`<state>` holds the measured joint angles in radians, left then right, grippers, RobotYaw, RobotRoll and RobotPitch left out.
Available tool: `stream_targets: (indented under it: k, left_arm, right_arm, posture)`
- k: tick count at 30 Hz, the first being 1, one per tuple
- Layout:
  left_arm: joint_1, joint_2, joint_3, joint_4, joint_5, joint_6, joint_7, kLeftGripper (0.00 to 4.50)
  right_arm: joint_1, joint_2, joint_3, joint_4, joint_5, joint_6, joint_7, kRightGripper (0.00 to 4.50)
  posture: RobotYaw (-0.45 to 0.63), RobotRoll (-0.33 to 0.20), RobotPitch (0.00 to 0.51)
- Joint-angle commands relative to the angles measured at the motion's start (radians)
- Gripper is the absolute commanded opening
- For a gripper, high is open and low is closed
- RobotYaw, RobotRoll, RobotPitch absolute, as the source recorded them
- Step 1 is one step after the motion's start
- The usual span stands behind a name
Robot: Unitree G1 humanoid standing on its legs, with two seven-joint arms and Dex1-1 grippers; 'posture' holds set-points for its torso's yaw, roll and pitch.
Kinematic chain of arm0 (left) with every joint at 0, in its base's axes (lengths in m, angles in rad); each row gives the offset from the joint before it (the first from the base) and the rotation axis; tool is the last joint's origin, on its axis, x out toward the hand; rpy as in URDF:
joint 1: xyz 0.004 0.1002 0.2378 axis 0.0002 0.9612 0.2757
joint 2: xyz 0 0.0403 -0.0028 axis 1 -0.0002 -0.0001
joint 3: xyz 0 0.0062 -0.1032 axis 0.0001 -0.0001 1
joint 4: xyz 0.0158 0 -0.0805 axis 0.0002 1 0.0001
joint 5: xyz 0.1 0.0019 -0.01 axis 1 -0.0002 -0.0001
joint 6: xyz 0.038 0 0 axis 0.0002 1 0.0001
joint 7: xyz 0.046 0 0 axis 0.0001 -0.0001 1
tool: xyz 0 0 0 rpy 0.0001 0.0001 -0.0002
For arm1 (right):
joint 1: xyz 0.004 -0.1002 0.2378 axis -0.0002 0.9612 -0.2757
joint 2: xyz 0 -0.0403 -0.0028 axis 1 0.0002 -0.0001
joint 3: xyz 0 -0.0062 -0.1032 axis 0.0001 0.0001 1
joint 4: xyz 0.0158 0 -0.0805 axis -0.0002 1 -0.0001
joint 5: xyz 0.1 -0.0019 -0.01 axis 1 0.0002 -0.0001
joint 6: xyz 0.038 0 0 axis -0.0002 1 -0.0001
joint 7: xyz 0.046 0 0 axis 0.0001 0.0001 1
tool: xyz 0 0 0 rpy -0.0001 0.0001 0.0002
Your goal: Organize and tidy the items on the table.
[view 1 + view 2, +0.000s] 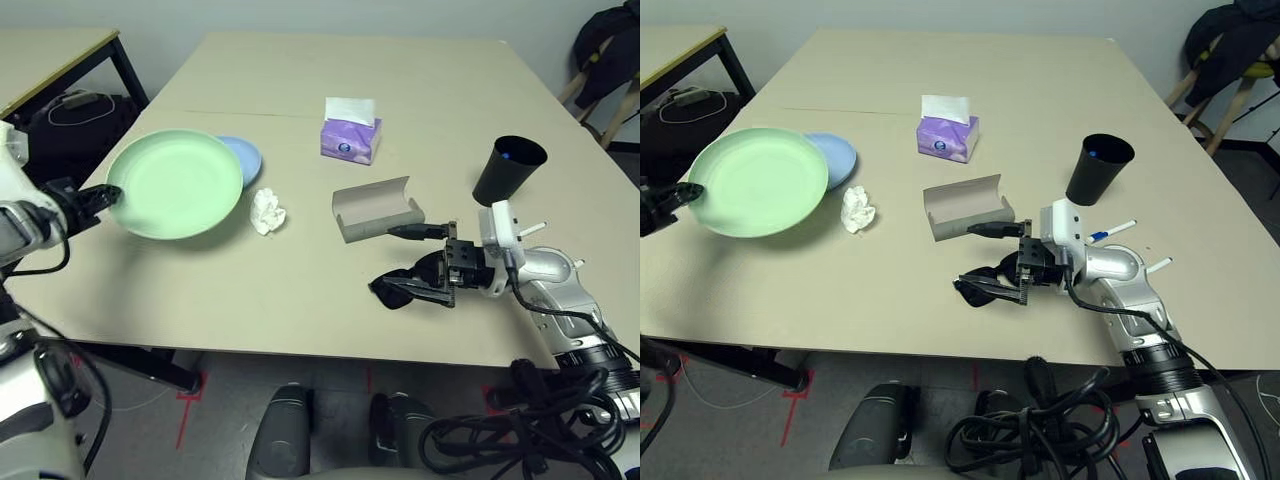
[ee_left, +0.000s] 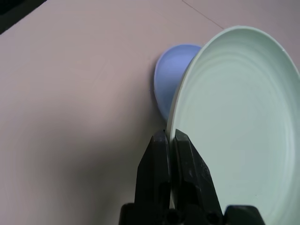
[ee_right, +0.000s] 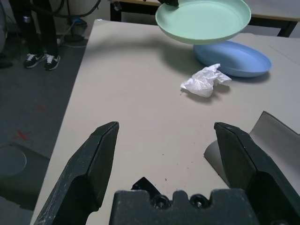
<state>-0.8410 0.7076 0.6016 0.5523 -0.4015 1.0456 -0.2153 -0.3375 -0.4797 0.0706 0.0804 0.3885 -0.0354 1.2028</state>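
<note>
My left gripper should keep moving across with the pale green plate (image 1: 178,184) face up above the pale blue plate's rim (image 1: 248,158), and let go once the plates line up.
My left gripper (image 1: 108,195) is shut on the near-left rim of the pale green plate (image 1: 175,183) and holds it just above the table (image 1: 300,80), overlapping the pale blue plate (image 1: 245,155). A crumpled white tissue (image 1: 267,211) lies beside the plates. The grey glasses case (image 1: 375,208) stands open mid-table. My right gripper (image 1: 425,262) is open, low over the black sunglasses (image 1: 395,290), which lie at its fingertips. Behind my right wrist are the black cup (image 1: 508,170) and the blue-capped pen (image 1: 1110,232).
A purple tissue box (image 1: 350,135) stands behind the case. A smaller wooden desk (image 1: 50,60) with a dark bag under it sits off the far left. A chair (image 1: 610,80) is at the far right. Black cables (image 1: 520,430) hang below my right arm.
</note>
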Motion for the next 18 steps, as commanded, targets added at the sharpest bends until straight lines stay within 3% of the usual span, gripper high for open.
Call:
stream_targets:
  k: [1, 5, 18]
  left_arm:
    - [-0.056, -0.059, -0.013, 0.113, 0.036, -0.133, 0.096, 0.04]
    - [-0.099, -0.116, -0.028, 0.215, 0.043, -0.236, 0.154, 0.04]
    - [-0.238, -0.158, 0.039, 0.492, -0.007, -0.529, 0.355, 0.04]
  right_arm:
    - [-0.001, 0.030, -0.048, 0.005, 0.019, 0.012, -0.083, 4.50]
    - [0.012, 0.065, -0.084, 0.008, 0.010, 0.007, -0.186, 4.50]
    - [0.083, 0.094, -0.069, -0.053, 0.002, 0.002, -0.254, 4.50]
  posture:
    - [0.17, 0.000, 0.064]
    - [0.16, 0.000, 0.065]
    - [0.15, 0.000, 0.069]
